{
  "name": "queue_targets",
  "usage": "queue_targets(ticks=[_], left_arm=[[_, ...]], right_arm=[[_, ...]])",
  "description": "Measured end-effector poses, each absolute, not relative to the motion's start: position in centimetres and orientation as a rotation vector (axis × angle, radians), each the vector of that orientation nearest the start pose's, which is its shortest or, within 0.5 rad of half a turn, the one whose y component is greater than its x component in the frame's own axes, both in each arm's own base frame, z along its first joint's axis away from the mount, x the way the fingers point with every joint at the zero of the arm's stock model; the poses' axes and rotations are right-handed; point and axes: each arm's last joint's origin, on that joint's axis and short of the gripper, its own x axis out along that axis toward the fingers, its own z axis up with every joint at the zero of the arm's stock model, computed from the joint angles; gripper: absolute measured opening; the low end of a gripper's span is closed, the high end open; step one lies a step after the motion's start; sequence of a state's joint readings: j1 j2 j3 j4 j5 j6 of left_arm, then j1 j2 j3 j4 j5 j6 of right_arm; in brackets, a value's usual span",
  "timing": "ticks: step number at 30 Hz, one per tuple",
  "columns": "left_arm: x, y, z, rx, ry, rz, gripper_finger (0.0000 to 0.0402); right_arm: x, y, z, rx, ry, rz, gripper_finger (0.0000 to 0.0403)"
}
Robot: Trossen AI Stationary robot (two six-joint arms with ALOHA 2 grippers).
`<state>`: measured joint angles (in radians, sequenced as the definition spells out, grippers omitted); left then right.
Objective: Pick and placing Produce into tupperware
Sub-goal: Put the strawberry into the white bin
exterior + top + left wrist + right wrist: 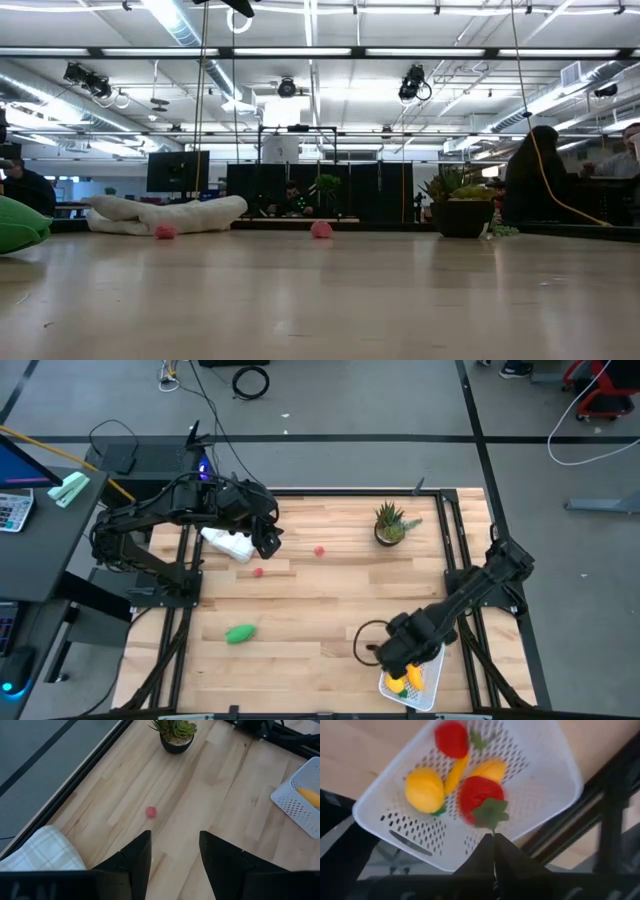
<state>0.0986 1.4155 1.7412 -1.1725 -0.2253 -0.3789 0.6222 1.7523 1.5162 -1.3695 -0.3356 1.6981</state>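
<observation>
My right gripper has the red strawberry-like piece (pixel 479 796) hanging well within the tupperware's sides, so I should continue to lower it and release it close above the mesh base (pixel 516 790).
The white perforated tupperware (pixel 425 695) sits at the table's near right corner and holds a red piece (pixel 451 739) and yellow-orange pieces (pixel 424 789). My right gripper (pixel 493 840) hovers over it (pixel 545 785), shut on a red strawberry-like piece (pixel 476 799). Two small red pieces (pixel 319 550) (pixel 258 571) and a green oblong piece (pixel 240 633) lie on the bare wood. My left gripper (pixel 175 845) is open above the far left area, beside the white checked cloth (pixel 228 543). It touches nothing. Only the tip of my left gripper shows in the low view, at the top edge. My right gripper pinches the strawberry-like piece by its green leafy top (pixel 491 817), only at the fingertips. The fingers come from above, pointing down. The piece hangs below them, lifted clear over the tupperware's mesh base.
A small potted plant (pixel 390 525) stands near the far edge, right of the middle. The checked cloth (pixel 40 852) lies at the far left. Black frame rails (pixel 470 560) run along the table's sides. Bare wood spreads across the middle (pixel 330 610).
</observation>
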Motion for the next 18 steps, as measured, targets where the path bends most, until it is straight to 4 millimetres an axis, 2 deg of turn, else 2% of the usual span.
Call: queue_targets(ticks=[5, 10, 14, 18], left_arm=[[25.4, 3.2, 42.8, -0.293, 0.781, 0.458, 0.0172], [25.4, 3.1, 42.8, -0.293, 0.781, 0.457, 0.0172], [25.4, 3.1, 42.8, -0.293, 0.782, 0.457, 0.0172], [25.4, 3.1, 42.8, -0.293, 0.782, 0.457, 0.0172]], right_arm=[[25.4, 20.4, 24.1, 1.035, 1.703, -0.699, 0.0000], [24.8, 19.9, 21.6, 1.012, 1.713, -0.740, 0.0007], [24.3, 19.5, 20.2, 0.995, 1.723, -0.765, 0.0014], [24.2, 19.4, 19.7, 0.991, 1.725, -0.763, 0.0023]])
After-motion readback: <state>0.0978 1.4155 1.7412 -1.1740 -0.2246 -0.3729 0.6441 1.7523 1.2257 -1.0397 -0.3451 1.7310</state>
